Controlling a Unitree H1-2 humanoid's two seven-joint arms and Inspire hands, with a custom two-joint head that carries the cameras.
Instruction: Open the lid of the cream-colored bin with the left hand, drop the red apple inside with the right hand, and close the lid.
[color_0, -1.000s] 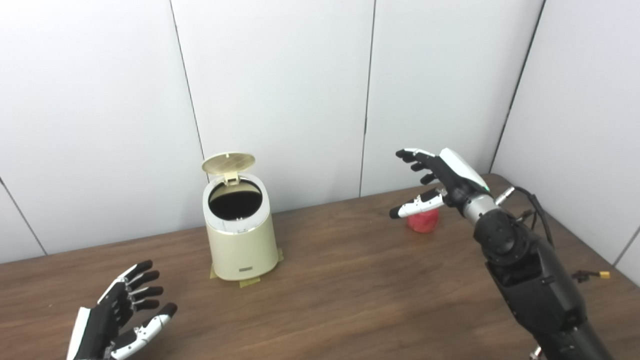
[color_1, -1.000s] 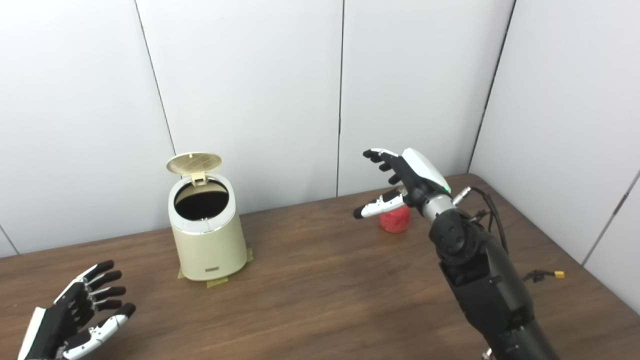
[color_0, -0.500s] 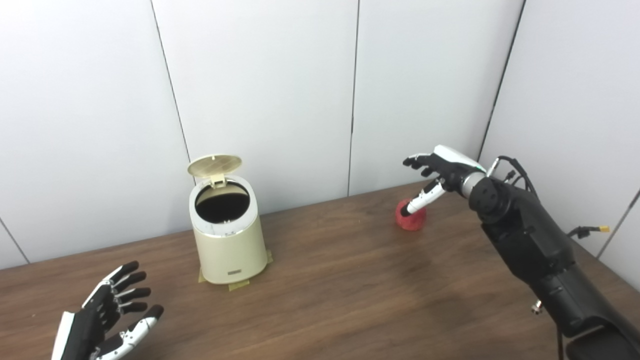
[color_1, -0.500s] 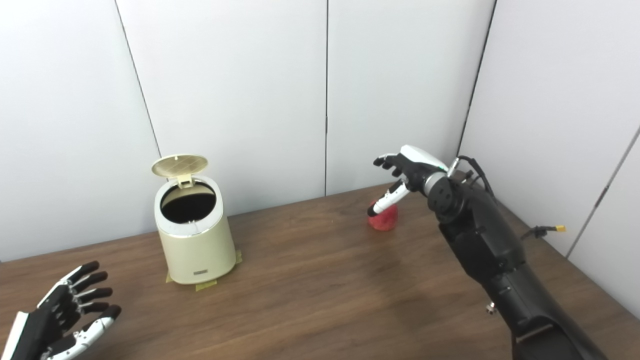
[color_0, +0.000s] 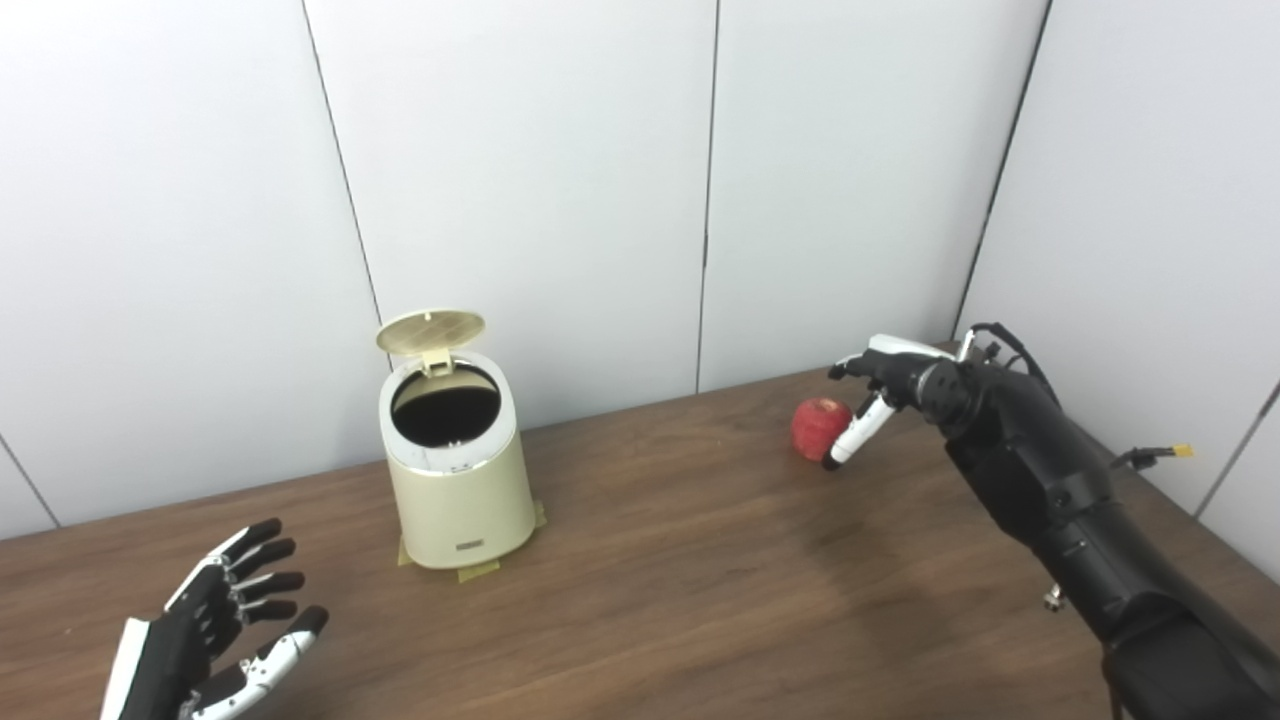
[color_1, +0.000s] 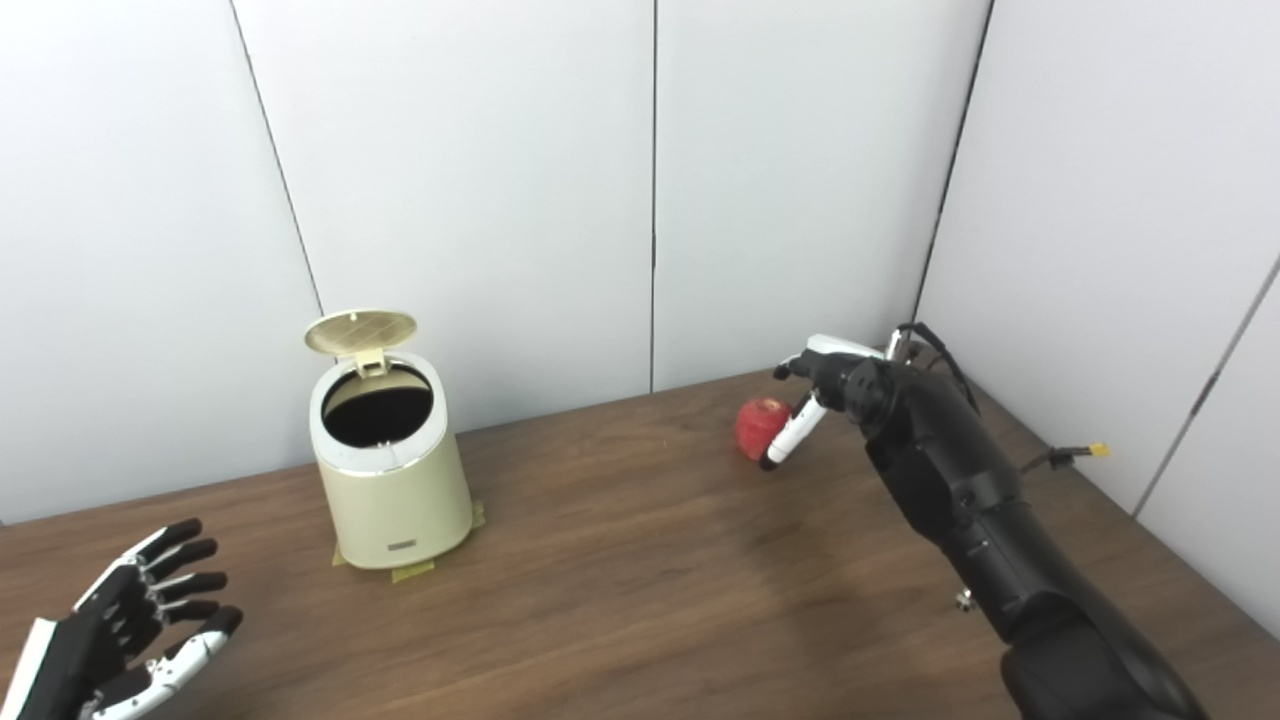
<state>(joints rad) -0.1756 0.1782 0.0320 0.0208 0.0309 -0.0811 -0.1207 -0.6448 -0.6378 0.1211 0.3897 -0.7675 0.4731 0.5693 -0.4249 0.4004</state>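
Note:
The red apple (color_0: 819, 427) is narrower than the bin's dark opening (color_0: 446, 416). The apple will drop through and go out of sight below the bin's rim when I let it fall.
The cream-colored bin (color_0: 457, 490) stands on the wooden table (color_0: 680, 580) at the back left. Its round lid (color_0: 431, 331) is tipped up and the dark inside shows. The red apple (color_0: 818, 427) lies on the table at the back right. My right hand (color_0: 880, 385) is open, lowered just to the apple's right, thumb beside the apple's front and fingers over its far side; contact is unclear. My left hand (color_0: 205, 640) is open and empty, palm facing right, low at the front left, well away from the bin.
White wall panels close in behind the table and on the right. Tape pieces (color_0: 478, 570) stick out under the bin's base. A loose cable with a yellow connector (color_0: 1180, 451) hangs off my right arm near the table's right edge.
My right hand has come down from above the apple to beside it, thumb now to the apple's right. The view shifted earlier. The left hand and bin stayed put.

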